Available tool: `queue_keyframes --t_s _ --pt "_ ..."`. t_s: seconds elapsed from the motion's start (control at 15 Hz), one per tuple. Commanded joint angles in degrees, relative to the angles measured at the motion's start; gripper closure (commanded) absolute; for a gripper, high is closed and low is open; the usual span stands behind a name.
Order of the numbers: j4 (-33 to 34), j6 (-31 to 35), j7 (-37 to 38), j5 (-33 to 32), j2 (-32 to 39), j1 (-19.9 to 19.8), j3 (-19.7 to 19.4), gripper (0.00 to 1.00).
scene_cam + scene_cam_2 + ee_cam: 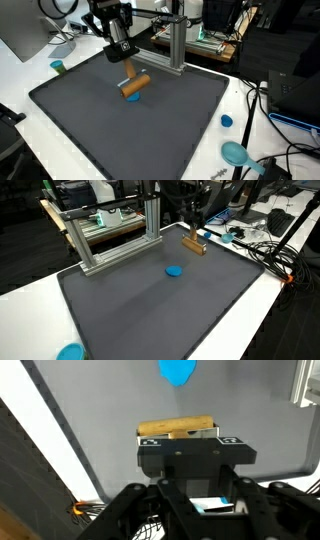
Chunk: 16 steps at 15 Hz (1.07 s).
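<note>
I should bring my gripper back toward the blue disc (174,271) and lower the roller there, because the wooden roller (194,246) is hanging over empty mat beside the blue disc.
My gripper (178,438) is shut on the handle of a wooden roller (178,428), which lies crosswise below the fingertips. In both exterior views the roller (134,85) (193,245) hangs well above the dark grey mat (110,130) (150,310), below the gripper (130,76) (193,237). A flat blue disc (134,99) (174,271) (178,372) lies on the mat apart from the roller. In the wrist view the gripper's black body hides the mat directly beneath.
An aluminium frame (172,45) (110,235) stands at one edge of the mat. On the white table lie a small blue cap (227,121), a teal spoon (237,153) (70,352) and a teal cup (58,67). Cables (265,255) run past the mat's edge.
</note>
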Motion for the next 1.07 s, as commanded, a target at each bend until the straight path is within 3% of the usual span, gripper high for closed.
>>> queue_keyframes --t_s 0.0,0.27,0.4,0.67,0.73,0.8,1.0 --pt "-0.87 3.12 13.26 -12.44 -1.77 5.44 -1.14 0.79" --pt "-5.35 3.42 29.35 -28.63 -0.56 10.87 -0.46 0.79" --pt "-3.79 1.91 35.05 -34.87 2.16 13.11 0.04 0.79" --pt "1.68 -8.7 32.47 -29.55 5.6 13.35 3.1 0.79" --pt "-1.89 -3.68 34.74 -31.97 4.74 13.33 2.71 0.54" --pt "-0.89 -5.59 34.47 -31.35 5.19 13.41 3.14 0.79" --pt "2.85 -7.04 35.36 -33.02 7.06 13.64 2.64 0.79"
